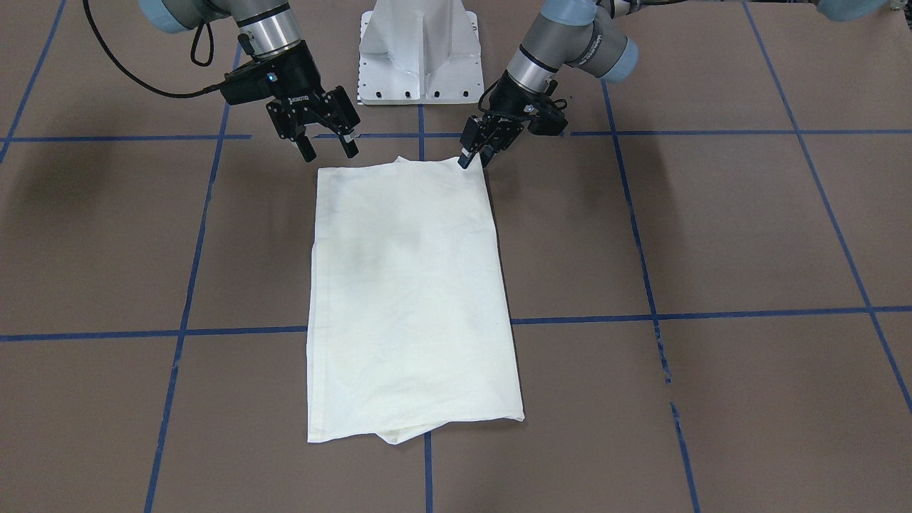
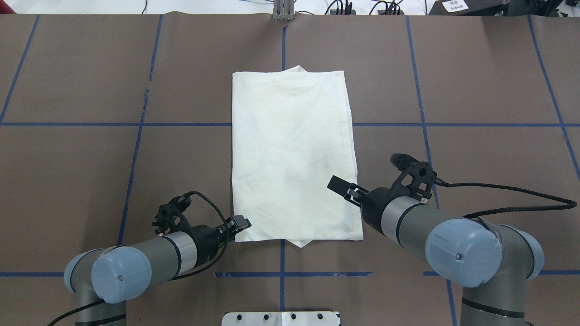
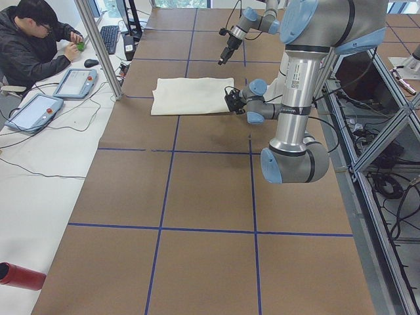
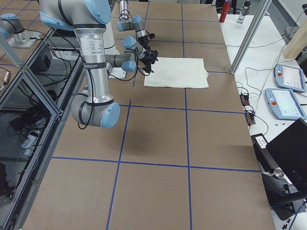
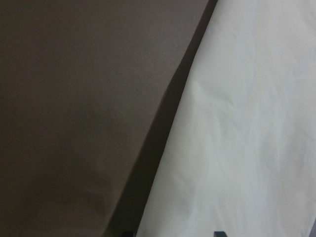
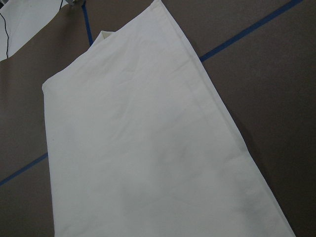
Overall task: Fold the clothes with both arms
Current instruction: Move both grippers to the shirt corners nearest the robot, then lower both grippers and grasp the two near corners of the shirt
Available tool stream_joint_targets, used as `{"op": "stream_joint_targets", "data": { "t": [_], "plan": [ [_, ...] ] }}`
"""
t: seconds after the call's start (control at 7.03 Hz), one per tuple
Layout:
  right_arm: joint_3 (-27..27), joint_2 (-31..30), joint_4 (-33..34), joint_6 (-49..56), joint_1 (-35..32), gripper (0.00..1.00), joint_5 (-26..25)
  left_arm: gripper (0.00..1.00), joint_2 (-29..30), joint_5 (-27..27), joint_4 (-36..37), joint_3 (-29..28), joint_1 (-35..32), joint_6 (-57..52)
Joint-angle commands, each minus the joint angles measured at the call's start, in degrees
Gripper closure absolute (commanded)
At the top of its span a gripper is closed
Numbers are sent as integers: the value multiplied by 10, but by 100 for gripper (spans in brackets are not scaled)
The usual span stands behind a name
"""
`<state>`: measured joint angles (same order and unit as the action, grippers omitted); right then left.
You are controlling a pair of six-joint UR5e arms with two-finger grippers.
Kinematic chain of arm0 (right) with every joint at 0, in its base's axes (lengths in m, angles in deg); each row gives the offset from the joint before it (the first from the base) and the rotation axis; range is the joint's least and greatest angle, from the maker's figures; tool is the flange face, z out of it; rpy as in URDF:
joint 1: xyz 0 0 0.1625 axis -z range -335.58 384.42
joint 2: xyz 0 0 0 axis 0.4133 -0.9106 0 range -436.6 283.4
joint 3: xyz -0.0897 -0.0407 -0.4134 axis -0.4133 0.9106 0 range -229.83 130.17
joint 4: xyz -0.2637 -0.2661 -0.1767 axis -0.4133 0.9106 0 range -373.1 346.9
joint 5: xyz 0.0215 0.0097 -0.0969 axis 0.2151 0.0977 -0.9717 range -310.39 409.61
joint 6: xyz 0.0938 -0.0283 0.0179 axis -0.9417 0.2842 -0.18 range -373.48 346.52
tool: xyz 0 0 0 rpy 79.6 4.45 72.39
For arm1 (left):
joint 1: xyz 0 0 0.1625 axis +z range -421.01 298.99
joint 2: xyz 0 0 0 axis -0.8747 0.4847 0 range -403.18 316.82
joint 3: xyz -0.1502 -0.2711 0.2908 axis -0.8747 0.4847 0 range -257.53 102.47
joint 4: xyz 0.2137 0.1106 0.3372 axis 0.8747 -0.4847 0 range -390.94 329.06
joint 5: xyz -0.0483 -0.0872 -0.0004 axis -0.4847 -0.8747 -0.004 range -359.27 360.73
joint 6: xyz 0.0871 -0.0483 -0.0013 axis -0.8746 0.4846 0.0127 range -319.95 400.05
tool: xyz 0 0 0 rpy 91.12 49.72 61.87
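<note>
The whole shirt (image 1: 410,295) will slide toward me when I lift and pull its near edge, because the shirt's far hem (image 1: 408,430) lies flat and loose.
The cream shirt (image 1: 410,285) lies flat on the brown table, folded into a long rectangle with its plain side up; the cat print is hidden. It also shows in the overhead view (image 2: 292,149) and in both wrist views (image 5: 247,123) (image 6: 148,148). My left gripper (image 1: 474,158) is low at the shirt's corner nearest the robot (image 2: 242,222). In the left wrist view its two fingertips stand apart at the shirt's edge, and the cloth is not lifted. My right gripper (image 1: 329,153) is open and empty, held above the shirt's other near corner (image 2: 340,186).
The white base mount (image 1: 420,50) stands just behind the shirt's near edge. Blue tape lines (image 1: 712,313) cross the brown table. An operator (image 3: 33,46) sits at a side desk with tablets (image 3: 75,82), beyond a metal post (image 3: 98,46).
</note>
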<state>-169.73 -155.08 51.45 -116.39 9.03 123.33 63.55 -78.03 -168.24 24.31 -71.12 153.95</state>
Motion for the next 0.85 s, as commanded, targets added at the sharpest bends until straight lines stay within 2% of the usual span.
{"op": "stream_joint_targets", "data": {
  "t": [0.0, 0.14, 0.28, 0.43, 0.57, 0.71],
  "plan": [
    [0, 0, 0, 0, 0, 0, -1, 38, 2, 0, 1, -2, 2, 0],
    [0, 0, 0, -1, 1, 0, -1, 48, 2, 1, 0, -2, 3, 0],
    [3, 0, 0, -6, 1, 0, -1, 85, 1, 1, 0, -2, 2, 0],
    [9, 1, 0, -21, 2, 3, -2, 100, 1, 1, 1, -2, 3, 0],
    [10, 3, 10, -66, 4, 15, 1, 100, 2, 4, 1, -1, 3, 0],
    [9, 21, 63, -73, 5, 15, 3, 100, 2, 5, 0, 0, 3, -1]
  ]
}}
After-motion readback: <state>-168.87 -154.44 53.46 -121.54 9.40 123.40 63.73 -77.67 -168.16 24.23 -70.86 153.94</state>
